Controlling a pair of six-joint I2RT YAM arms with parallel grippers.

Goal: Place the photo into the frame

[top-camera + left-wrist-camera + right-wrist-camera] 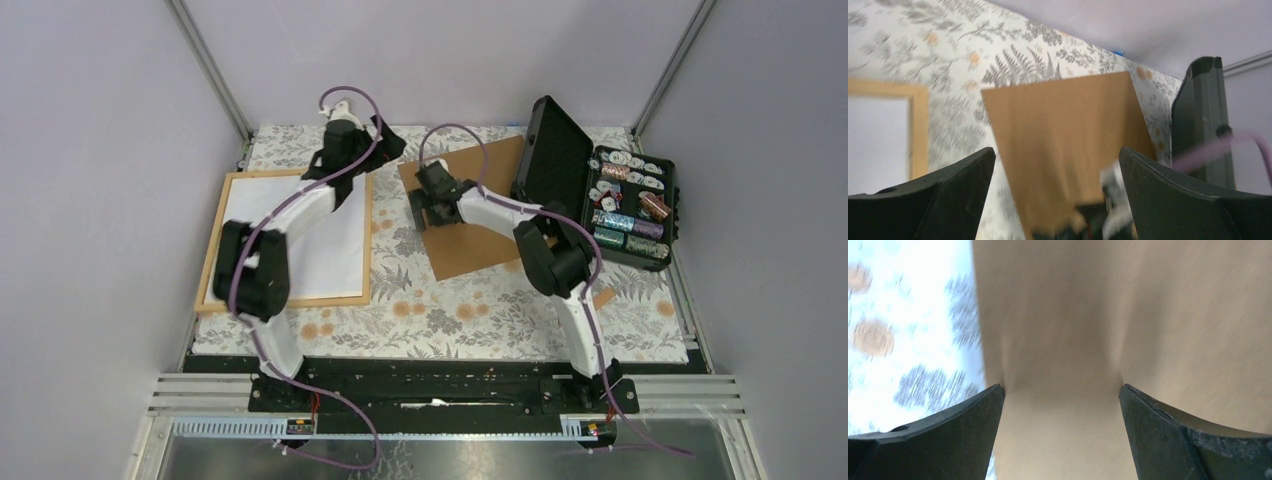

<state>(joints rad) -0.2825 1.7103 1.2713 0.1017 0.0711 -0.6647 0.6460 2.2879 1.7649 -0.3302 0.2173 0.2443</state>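
I should have my left gripper help my right gripper slide the brown board towards the table's near edge (480,351), because the board lies crooked against the black case lid (516,166).
The frame (214,242) lies flat on the left of the table, thin light wood around a plain white inside (330,250). One corner of the frame (919,130) shows in the left wrist view. The photo is out of view in all three views. My left gripper (388,147) hangs open and empty above the cloth by the frame's far right corner; in its own view the left gripper (1057,152) looks towards the brown board (1058,125). My right gripper (428,198) is open, low over that board (480,240), near its left edge. Only bare board (1128,315) lies between the right gripper's (1062,390) fingers.
An open black hard case (555,150) stands at the back right, its tray of poker chips (630,205) inside it. The case lid (1203,115) also shows in the left wrist view. A fern-print cloth (450,310) covers the table. Grey walls close in three sides.
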